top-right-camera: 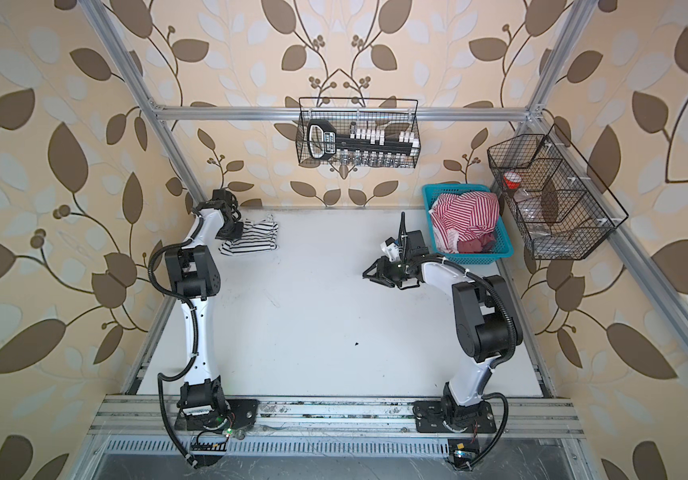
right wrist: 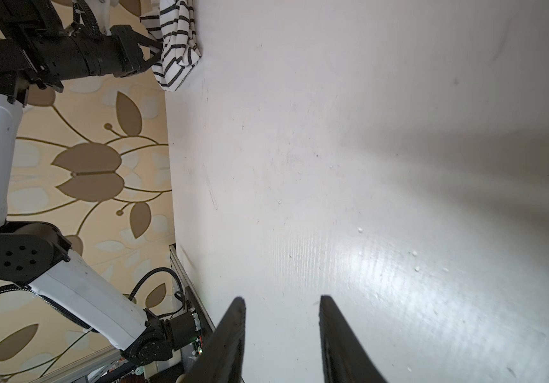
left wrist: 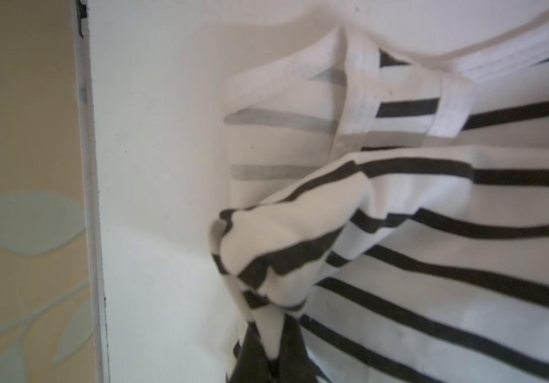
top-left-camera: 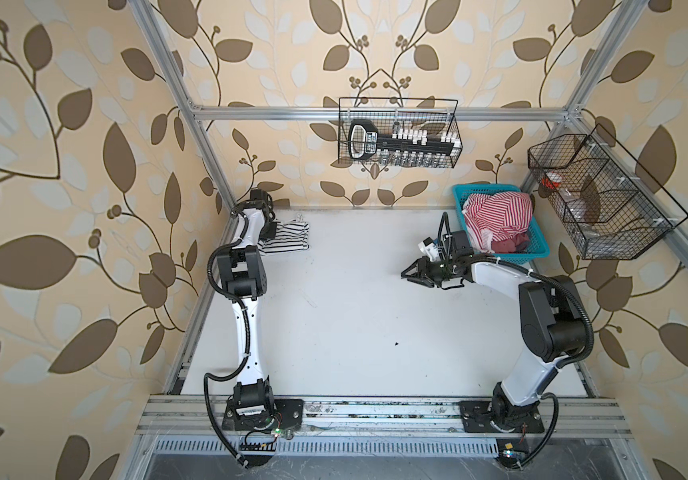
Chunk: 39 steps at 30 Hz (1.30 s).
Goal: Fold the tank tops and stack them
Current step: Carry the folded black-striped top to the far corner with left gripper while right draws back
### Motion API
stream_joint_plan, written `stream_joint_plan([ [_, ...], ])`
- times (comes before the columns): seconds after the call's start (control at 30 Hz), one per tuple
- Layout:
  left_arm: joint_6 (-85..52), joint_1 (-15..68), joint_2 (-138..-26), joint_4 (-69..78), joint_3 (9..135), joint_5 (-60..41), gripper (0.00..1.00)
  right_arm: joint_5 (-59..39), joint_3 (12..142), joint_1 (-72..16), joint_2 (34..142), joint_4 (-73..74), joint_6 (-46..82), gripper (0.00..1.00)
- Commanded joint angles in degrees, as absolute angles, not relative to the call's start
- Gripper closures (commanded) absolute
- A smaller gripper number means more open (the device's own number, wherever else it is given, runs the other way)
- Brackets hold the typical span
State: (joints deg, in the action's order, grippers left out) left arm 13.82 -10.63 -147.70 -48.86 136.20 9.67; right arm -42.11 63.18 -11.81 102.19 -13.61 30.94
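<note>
The folded black-striped tank top has open space (left wrist: 159,210) between it and the table's corner, so my left gripper should keep pulling until the tank top is in that corner.
The tank top with black stripes (top-left-camera: 290,240) (top-right-camera: 255,240) lies bunched at the far left corner of the white table (top-left-camera: 354,332). My left gripper (top-left-camera: 271,232) (top-right-camera: 236,230) is shut on a fold of its edge, and the cloth (left wrist: 432,232) runs up out of the closed fingers (left wrist: 286,358). The tank top with red stripes (top-left-camera: 500,216) (top-right-camera: 467,214) sits crumpled in the blue basket (top-left-camera: 516,254) at the far right. Left of that basket, above bare table, my right gripper (top-left-camera: 410,275) (top-right-camera: 371,272) (right wrist: 281,300) is open and holds nothing.
A dark red cloth (top-left-camera: 510,245) lies in the basket under the red-striped top. One black wire basket (top-left-camera: 400,133) hangs on the back rail and another wire basket (top-left-camera: 599,199) on the right rail. An aluminium frame borders the table.
</note>
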Motion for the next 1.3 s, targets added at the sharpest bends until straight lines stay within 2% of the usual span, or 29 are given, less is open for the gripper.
stream_joint_plan([
  [0.0,14.66,-12.93,-147.75,-46.06,138.43,11.69,1.0,-40.89,65.69,-12.68,103.65,-14.91,31.44,0.62],
  [0.33,14.74,-15.19,-148.84,-38.72,138.79,12.92,1.0,-38.79,66.95,-14.24,103.18,-16.76,32.07,0.62],
  [0.4,14.8,-15.54,-149.11,-37.2,138.87,13.31,0.91,-38.67,66.87,-14.53,103.54,-16.77,32.3,0.62],
  [0.57,14.6,-16.59,-150.2,-34.72,139.85,13.73,0.84,-38.41,67.6,-15.07,104.31,-16.91,32.56,0.61],
  [0.67,13.65,-17.26,-150.78,-33.55,140.66,13.57,0.67,-38.29,68.12,-15.29,104.73,-17.24,32.61,0.61],
  [0.73,12.7,-17.58,-150.7,-32.9,140.8,12.68,0.51,-38.16,68.48,-15.48,105.1,-17.45,32.61,0.61],
  [0.8,11.65,-17.77,-150.6,-32.06,140.8,12.03,0.44,-38.07,68.75,-15.71,105.46,-17.55,32.72,0.61],
  [1.27,6.05,-18.03,-150.3,-27.48,141.38,11.11,0.31,-37.02,68.99,-16.18,103.58,-18.7,32.47,0.61],
])
